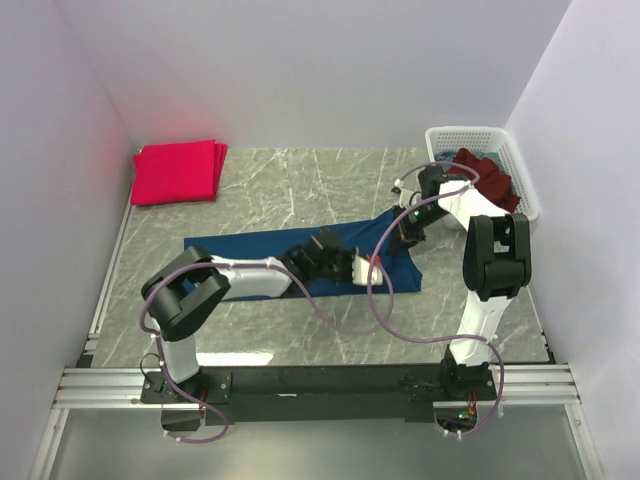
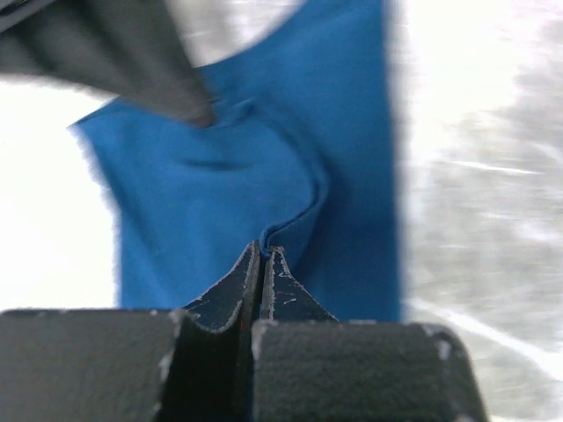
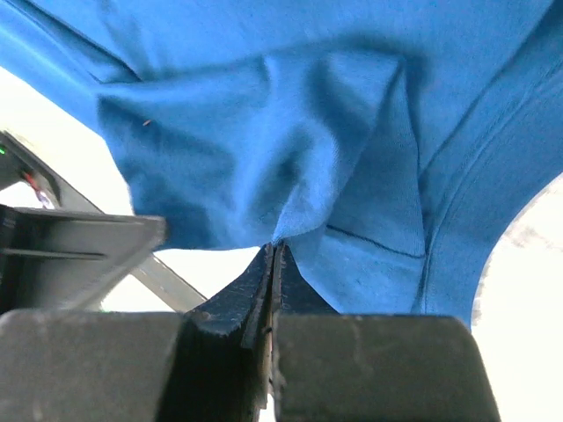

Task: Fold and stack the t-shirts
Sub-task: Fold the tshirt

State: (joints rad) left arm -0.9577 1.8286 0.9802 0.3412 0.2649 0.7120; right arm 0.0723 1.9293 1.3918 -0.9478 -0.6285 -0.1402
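The blue cloth curls into a flap (image 2: 295, 180) between my grippers. Next, my left gripper moves back toward the blue t-shirt's far edge (image 1: 350, 229) to pull the flap straight.
A navy blue t-shirt (image 1: 262, 249) lies spread across the middle of the table. My left gripper (image 1: 372, 272) is over the shirt, right of its centre, shut on a fold of the blue cloth (image 2: 290, 230). My right gripper (image 1: 404, 232) is at the far right corner of the shirt, shut on a pinch of the same cloth (image 3: 290, 220). Folded pinkish-red t-shirts (image 1: 178, 172) are stacked at the far left. A dark maroon t-shirt (image 1: 487, 176) lies in the basket.
A white lattice basket (image 1: 524, 176) stands at the far right by the wall. White walls close in the table on the left, back and right. A metal rail (image 1: 320, 382) runs along the near edge.
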